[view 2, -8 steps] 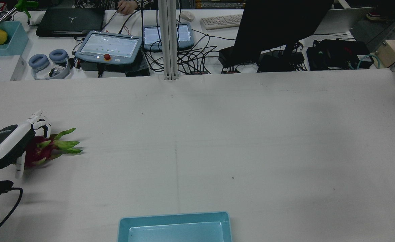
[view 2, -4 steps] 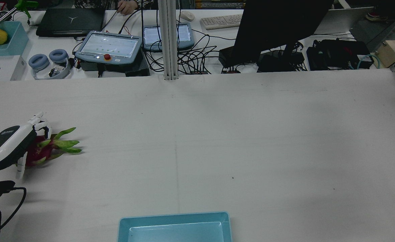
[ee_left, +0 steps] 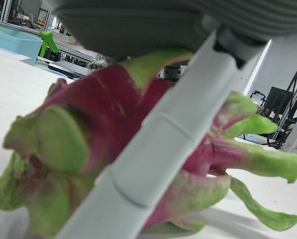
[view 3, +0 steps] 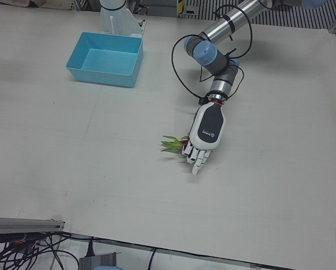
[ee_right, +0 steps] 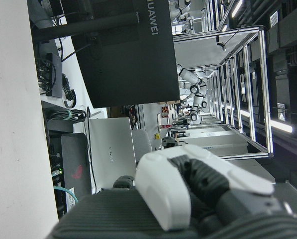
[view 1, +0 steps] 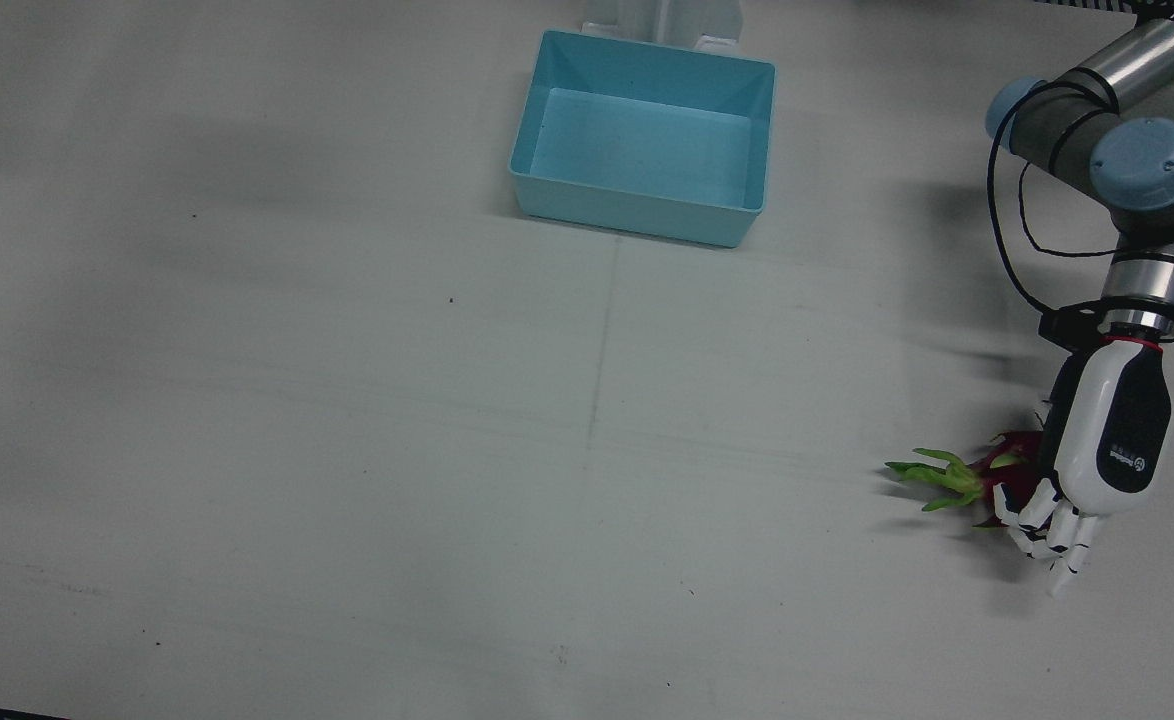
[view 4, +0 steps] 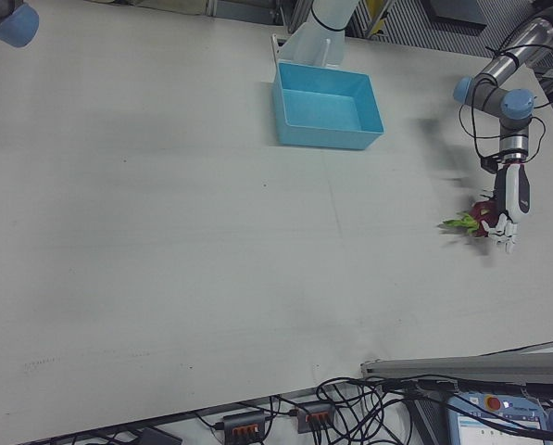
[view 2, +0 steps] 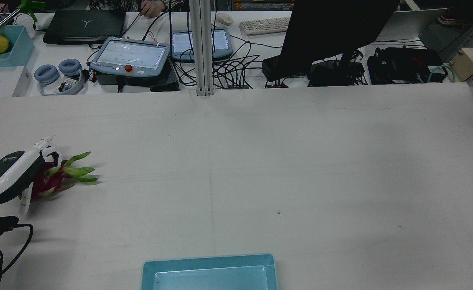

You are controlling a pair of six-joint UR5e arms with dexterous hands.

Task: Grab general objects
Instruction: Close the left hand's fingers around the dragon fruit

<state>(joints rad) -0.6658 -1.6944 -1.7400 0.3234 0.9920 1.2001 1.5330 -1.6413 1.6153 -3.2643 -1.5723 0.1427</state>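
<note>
The green leaf tips [view 1: 943, 476] stick out above their own shadow [view 1: 906, 491], so the leaf tips will stay spread when the robot lifts the dragon fruit.
A dragon fruit [view 1: 1005, 462], magenta with green leaf tips, lies on the white table near its left edge. It also shows in the rear view [view 2: 47, 183], the left-front view [view 3: 174, 145] and the right-front view [view 4: 471, 219]. My left hand [view 1: 1099, 450] lies palm down over the fruit's body, fingers apart and reaching past it, not closed on it. In the left hand view the fruit [ee_left: 88, 129] fills the frame with one finger [ee_left: 173, 134] across it. My right hand [ee_right: 188, 189] shows only partly in its own view, away from the table.
An empty light-blue bin [view 1: 637, 215] stands at the table's robot-side edge, in the middle; it also shows in the rear view [view 2: 210, 262]. Behind the far edge are teach pendants [view 2: 129, 56], cables and a monitor [view 2: 325, 36].
My left hand has sunk a little lower onto the fruit and moved slightly to the right. The dragon fruit has not moved.
</note>
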